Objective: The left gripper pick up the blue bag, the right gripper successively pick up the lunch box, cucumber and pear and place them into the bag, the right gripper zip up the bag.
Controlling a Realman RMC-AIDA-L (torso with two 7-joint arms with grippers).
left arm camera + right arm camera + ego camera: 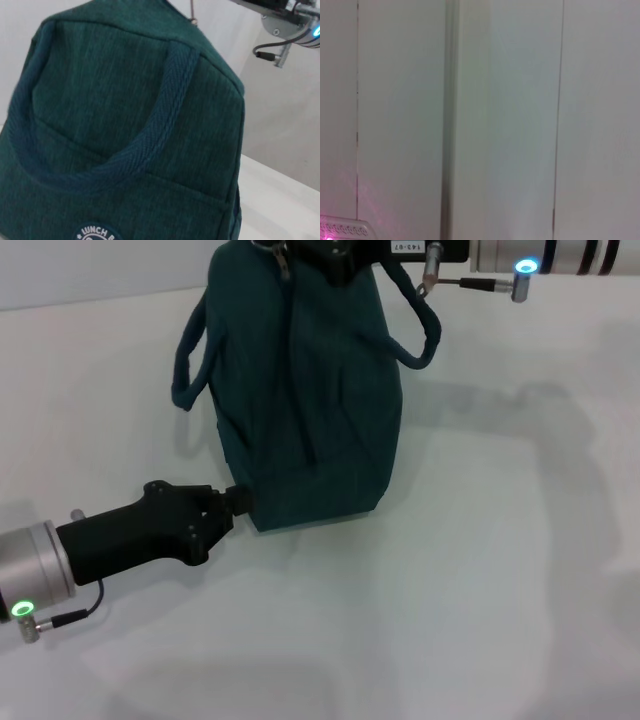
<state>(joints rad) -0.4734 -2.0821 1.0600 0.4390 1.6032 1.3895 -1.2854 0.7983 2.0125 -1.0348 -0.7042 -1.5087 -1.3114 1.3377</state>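
The robot's left gripper is low down at the blue bag's bottom corner, a long way from the zipper pull, so it needs to open and grip the bag's side higher up.
The blue bag stands upright on the white table, its top looking closed. In the left wrist view the blue bag fills the picture, showing a handle and a round "LUNCH" badge. My left gripper is low beside the bag's front left bottom corner, not gripping the fabric. Over the bag's top, at the picture's upper edge, sits my right gripper, close to the zipper pull. A metal zipper pull shows at the bag's peak. The lunch box, cucumber and pear are out of view.
The white table spreads around the bag. Two bag handles hang down its sides. The right arm's wrist and cable show beyond the bag in the left wrist view. The right wrist view holds white wall panels and, at its lower left, part of a device with a pink light.
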